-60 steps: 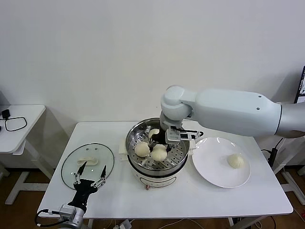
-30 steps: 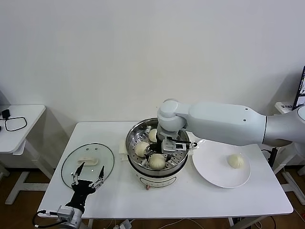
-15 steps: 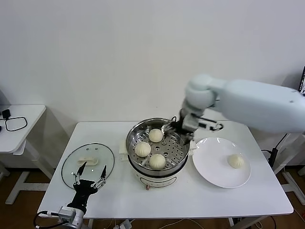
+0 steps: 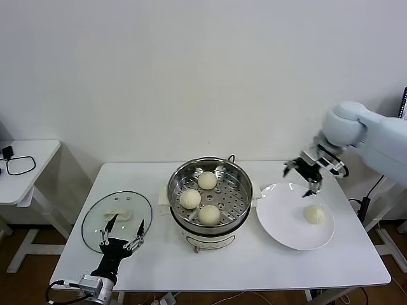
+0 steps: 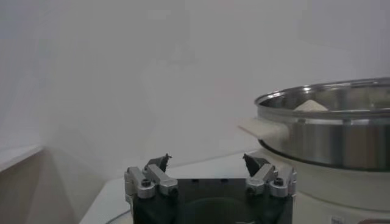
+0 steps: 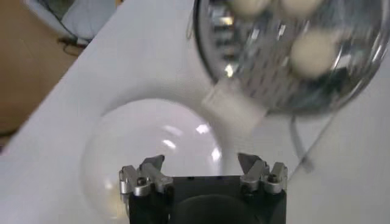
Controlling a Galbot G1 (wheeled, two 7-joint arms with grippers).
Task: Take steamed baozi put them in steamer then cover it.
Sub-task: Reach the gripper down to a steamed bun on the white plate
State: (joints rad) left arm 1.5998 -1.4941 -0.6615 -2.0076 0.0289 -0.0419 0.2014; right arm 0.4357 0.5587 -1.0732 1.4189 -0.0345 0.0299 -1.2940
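My gripper is going to lift the baozi (image 4: 314,214), and the white plate (image 4: 285,215) is shiny and clean around it. The baozi will come off whole, and the plate will stay in place.
The steamer (image 4: 180,176) stands mid-table with three steamed baozi on its tray: one at the back (image 4: 206,180), one on the left (image 4: 190,199), one at the front (image 4: 210,215). Another baozi (image 4: 314,214) lies on the white plate (image 4: 283,219) to the right. My right gripper (image 4: 311,173) hangs open and empty above the plate's far edge, just behind that baozi. In the right wrist view it (image 6: 201,161) looks down on the plate (image 6: 152,146) and the steamer (image 6: 286,67). My left gripper (image 4: 121,232) rests open near the front left corner, facing the back wall.
A round clear glass lid (image 4: 95,222) with a white handle lies flat on the table's left part, just behind my left gripper. A small white side table (image 4: 25,168) with a black cable stands farther left. A wall is close behind the table.
My right arm has lifted out of the steamer and swung right to above the plate, leaving a third baozi at the steamer's front. The left arm has barely moved.
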